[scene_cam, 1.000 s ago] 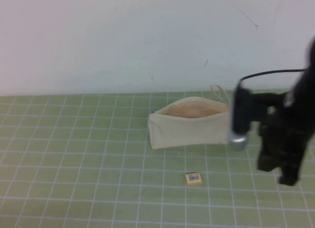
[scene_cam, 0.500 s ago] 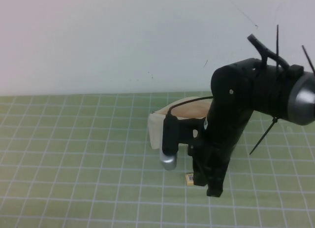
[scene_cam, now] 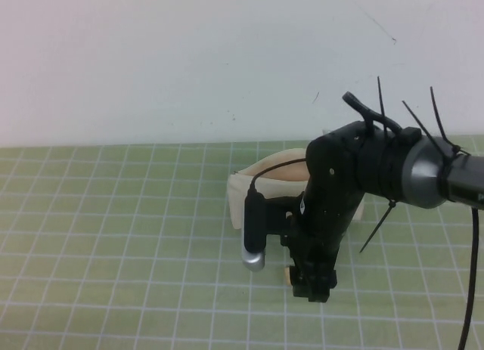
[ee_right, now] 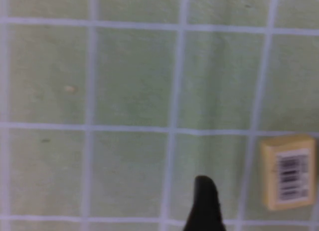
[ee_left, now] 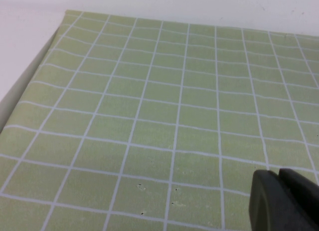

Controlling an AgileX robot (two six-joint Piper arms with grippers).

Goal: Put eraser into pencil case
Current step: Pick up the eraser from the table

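The right gripper's open fingers line up with the eraser's narrow width [ee_right: 289,172], so the right gripper keeps going down until its fingers are on either side of the yellow eraser [scene_cam: 288,276], and then closes.
The yellow eraser [scene_cam: 288,274] lies flat on the green grid mat, mostly hidden under my right gripper [scene_cam: 312,288] in the high view. In the right wrist view the eraser [ee_right: 289,171] shows its barcode label, just beside one dark fingertip [ee_right: 203,197]; the other finger is out of frame, and the gripper looks open and holds nothing. The cream pencil case [scene_cam: 240,197] lies behind the right arm, its mouth open with peach lining [scene_cam: 281,169] showing; most of it is hidden. My left gripper [ee_left: 282,193] is shut and empty over bare mat, away from both.
The green grid mat [scene_cam: 113,236] covers the table up to a white wall at the back. The left wrist view shows the mat's edge [ee_left: 30,81] against white surface. The right arm's camera and cable [scene_cam: 254,229] hang over the pouch's left end.
My right arm has swung in from the right to the left and dropped lower. It now covers most of the pencil case and stands over the eraser.
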